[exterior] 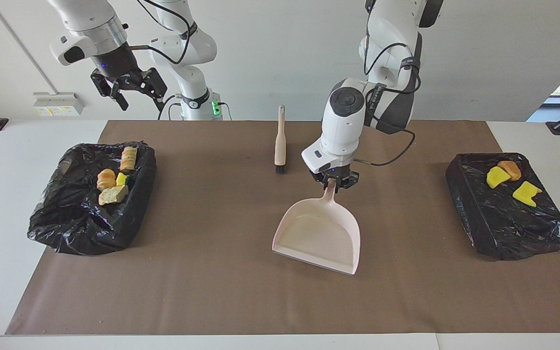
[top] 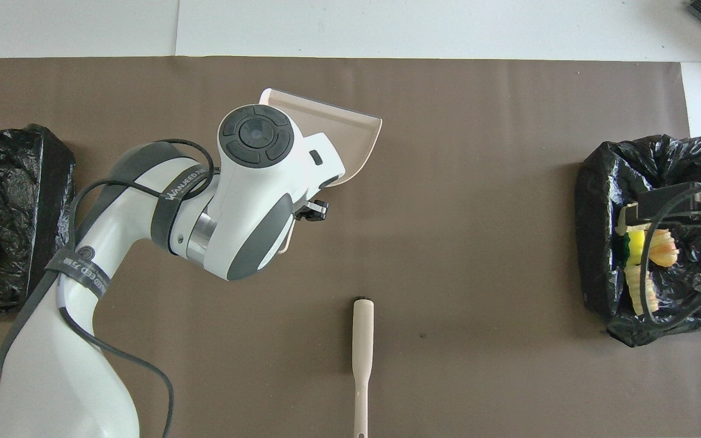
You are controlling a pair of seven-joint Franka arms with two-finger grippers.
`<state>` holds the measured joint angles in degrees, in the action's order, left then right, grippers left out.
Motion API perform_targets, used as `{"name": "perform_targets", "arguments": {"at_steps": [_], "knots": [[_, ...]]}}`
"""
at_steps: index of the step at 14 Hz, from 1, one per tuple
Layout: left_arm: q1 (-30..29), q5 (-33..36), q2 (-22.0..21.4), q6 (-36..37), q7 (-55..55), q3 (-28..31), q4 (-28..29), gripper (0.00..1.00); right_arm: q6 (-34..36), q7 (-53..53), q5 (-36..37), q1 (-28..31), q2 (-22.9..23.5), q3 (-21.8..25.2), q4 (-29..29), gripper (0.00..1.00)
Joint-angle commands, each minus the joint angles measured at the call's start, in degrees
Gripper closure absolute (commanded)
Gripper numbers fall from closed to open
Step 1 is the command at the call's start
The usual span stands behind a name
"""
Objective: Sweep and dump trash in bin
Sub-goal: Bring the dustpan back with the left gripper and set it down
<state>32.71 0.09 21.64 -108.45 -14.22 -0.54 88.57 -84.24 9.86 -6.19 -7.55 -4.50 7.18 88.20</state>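
The dustpan (exterior: 320,232) is empty and the mat (top: 361,222) past the brush is clear, so my left gripper keeps moving the dustpan there until it lies flat, then releases it.
A pale pink dustpan (exterior: 319,233) is held empty above the middle of the brown mat, and its open end also shows in the overhead view (top: 338,131). My left gripper (exterior: 332,184) is shut on its handle; from overhead the arm hides it. Several trash chunks (exterior: 112,182) lie in the black-bagged bin (exterior: 80,228) at the right arm's end. Three more chunks (exterior: 508,177), yellow and tan, lie on a black-bagged bin (exterior: 503,223) at the left arm's end. My right gripper (exterior: 136,95) is open and empty, raised over the bin at its end (top: 661,204).
A beige hand brush (exterior: 280,141) lies on the mat nearer to the robots than the dustpan, bristles pointing away from them; it also shows in the overhead view (top: 362,353). White table borders the mat (exterior: 260,301) on all sides but the robots' side.
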Motion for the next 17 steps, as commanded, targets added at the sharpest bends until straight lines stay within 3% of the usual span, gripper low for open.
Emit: {"name": "perform_targets", "arguments": {"at_steps": [1,6,12,16,17], "knots": [[3.92,-2.02,5.93,2.9,-7.55,1.33,-9.0,1.0,-0.4,-0.98,-0.5,0.87,-1.3,-0.06,1.44,0.0],[7.98,-2.02,16.31,2.9,-18.54,1.34,-18.59,1.0,-0.75,-0.98,1.17,1.05,-1.22,-0.15,1.36,0.0],[7.46,-4.74,16.24,0.79,-19.62,0.89,-16.67,1.0,-0.49,-0.63,1.62,1.13,-1.13,-0.15,1.18,0.0],[7.54,-5.8,14.48,-1.94,-19.8,1.07,-11.4,1.0,-0.49,-0.63,1.62,1.13,-1.13,-0.15,1.18,0.0],[7.8,-5.8,14.22,-1.76,-19.8,1.24,-11.14,0.91,-0.4,-0.63,1.62,1.13,-1.13,-0.15,1.18,0.0]]}}
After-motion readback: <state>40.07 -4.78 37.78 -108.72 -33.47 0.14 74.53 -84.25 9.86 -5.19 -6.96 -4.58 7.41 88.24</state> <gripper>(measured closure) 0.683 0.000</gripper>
